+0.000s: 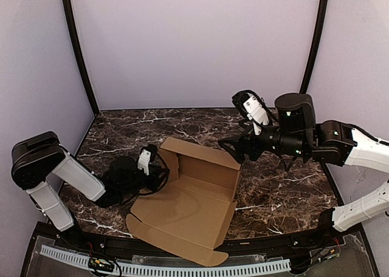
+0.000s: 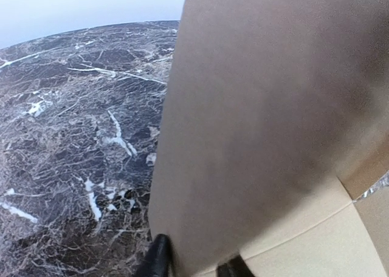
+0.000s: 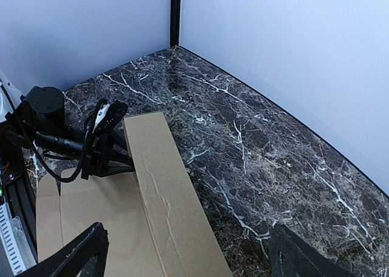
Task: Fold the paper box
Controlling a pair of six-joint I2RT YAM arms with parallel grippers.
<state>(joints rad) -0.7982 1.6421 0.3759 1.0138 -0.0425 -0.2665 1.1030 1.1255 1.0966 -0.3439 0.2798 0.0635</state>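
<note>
Next, my left gripper opens and grips the side's edge (image 1: 167,160) straight on, because its fingers meet the box's raised side (image 1: 172,163) at a slant.
The paper box (image 1: 188,204) is a brown cardboard sheet lying half folded in the middle of the table, with its back and left walls raised. My left gripper (image 1: 159,169) is at the left wall. In the left wrist view that wall (image 2: 261,137) fills the right side, and my left gripper (image 2: 196,265) has a fingertip pressed on each face of its lower edge. My right gripper (image 1: 234,149) hovers at the box's back right corner. In the right wrist view it (image 3: 188,256) stands open wide over the back wall (image 3: 164,192), gripping nothing.
The dark marble table (image 1: 285,186) is closed in by lavender walls with black corner posts (image 1: 79,52). A white cable chain (image 1: 182,269) runs along the near edge. Bare marble (image 3: 273,155) lies behind and to the right of the box.
</note>
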